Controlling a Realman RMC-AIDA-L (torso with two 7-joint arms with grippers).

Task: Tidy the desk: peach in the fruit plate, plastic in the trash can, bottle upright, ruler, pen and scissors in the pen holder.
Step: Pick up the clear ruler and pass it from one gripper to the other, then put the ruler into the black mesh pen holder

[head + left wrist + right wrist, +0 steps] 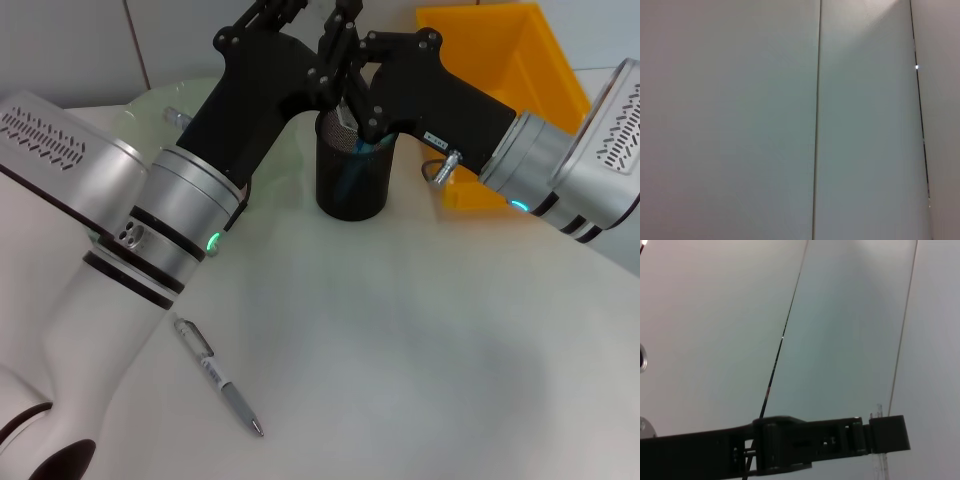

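My left gripper should open and move away before my right gripper lowers the upright ruler (879, 411) into the pen holder (353, 168), because my left gripper is crowding my right gripper at the ruler.
The black mesh pen holder (352, 190) stands at the back centre of the table, with something blue (350, 172) showing through its mesh. Both arms cross right above it. My right gripper (347, 98) reaches in from the right to the holder's rim. My left gripper (300, 15) rises past the holder to the picture's top edge. A silver pen (217, 377) lies flat near the front left. A clear strip that may be the ruler (879, 460) stands upright in the right wrist view. Peach, plastic, bottle and scissors are out of view.
A yellow bin (520, 60) sits at the back right behind the right arm. A pale green plate (165, 95) is partly hidden behind the left arm. The left wrist view shows only the wall.
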